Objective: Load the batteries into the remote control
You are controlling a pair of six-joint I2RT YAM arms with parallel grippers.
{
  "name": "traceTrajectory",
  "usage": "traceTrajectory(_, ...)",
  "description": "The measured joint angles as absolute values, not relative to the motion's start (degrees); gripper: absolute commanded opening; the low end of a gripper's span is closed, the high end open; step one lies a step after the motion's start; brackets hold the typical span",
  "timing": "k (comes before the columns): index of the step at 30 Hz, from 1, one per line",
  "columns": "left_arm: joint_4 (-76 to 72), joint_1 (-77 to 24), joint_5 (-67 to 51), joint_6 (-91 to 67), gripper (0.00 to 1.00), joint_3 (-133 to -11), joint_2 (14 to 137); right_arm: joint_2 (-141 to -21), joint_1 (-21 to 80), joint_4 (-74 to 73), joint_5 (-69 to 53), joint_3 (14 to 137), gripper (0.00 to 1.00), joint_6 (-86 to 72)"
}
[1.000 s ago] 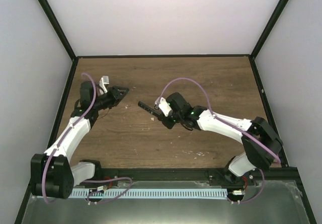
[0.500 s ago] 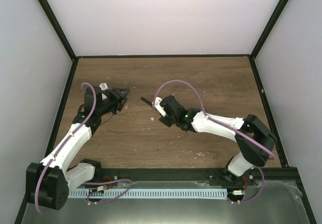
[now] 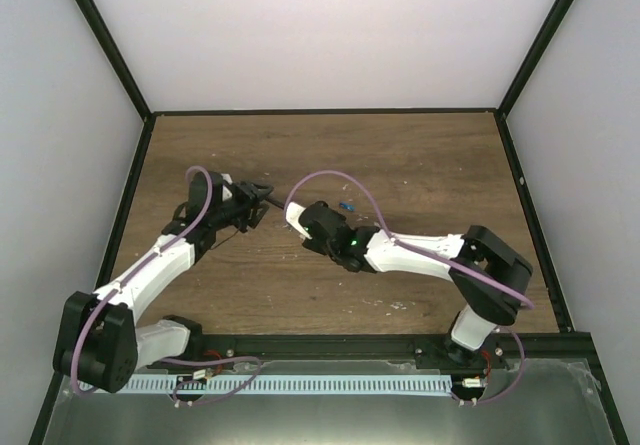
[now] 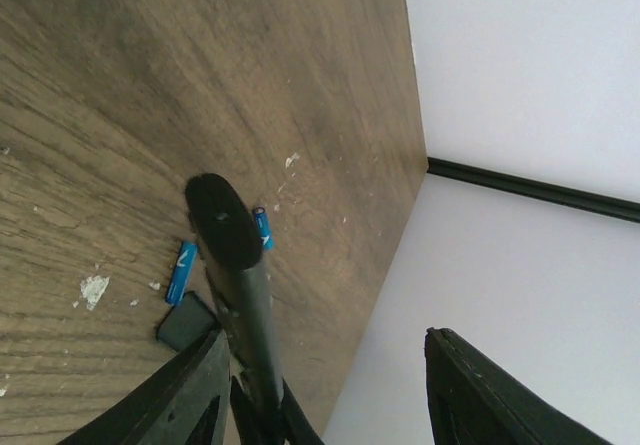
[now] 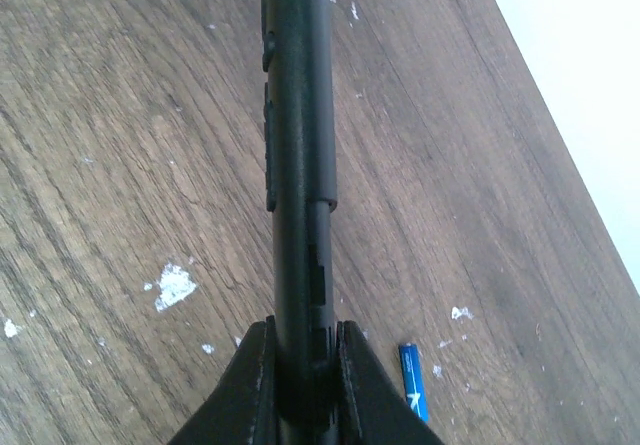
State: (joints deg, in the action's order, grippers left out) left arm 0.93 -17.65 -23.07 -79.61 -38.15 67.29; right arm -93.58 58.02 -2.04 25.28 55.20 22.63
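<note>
My left gripper should keep moving along the remote's body [image 4: 254, 335] and close there while my right gripper holds on, because the remote's loose end [image 4: 228, 227] reaches into my left gripper's open fingers.
My right gripper [image 5: 303, 340] is shut on the near end of the black remote control [image 5: 298, 115], which points away from it above the table, its battery slot uncovered. In the top view the right gripper [image 3: 300, 221] holds the remote [image 3: 281, 206] out toward my left gripper [image 3: 260, 195]. The left gripper [image 4: 323, 335] is partly open. The remote [image 4: 245, 295] shows close beside its left finger [image 4: 195, 390]. Two blue batteries [image 4: 181, 272] [image 4: 262, 227] lie on the wood. One battery [image 5: 413, 380] is right of the right fingers, and a blue spot [image 3: 347, 206] marks them from above.
A small black cover piece [image 4: 187, 323] lies flat by the nearer battery. White specks of debris [image 5: 175, 285] dot the wooden table [image 3: 400, 165]. Black frame rails and white walls [image 3: 300, 35] bound the table at the back and both sides.
The right arm carried the remote left and a little farther away, uncovering a blue battery behind it. The left gripper swung right and came up to the remote's tip.
</note>
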Motion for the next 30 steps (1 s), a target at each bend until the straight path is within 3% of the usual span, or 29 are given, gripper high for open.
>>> traceTrajectory(30, -0.7, -19.6, -22.5, -80.9, 0.55, -37.9, 72.1, -97.7, 62.2, 4.7, 36.3, 56.6, 0.01, 30.2)
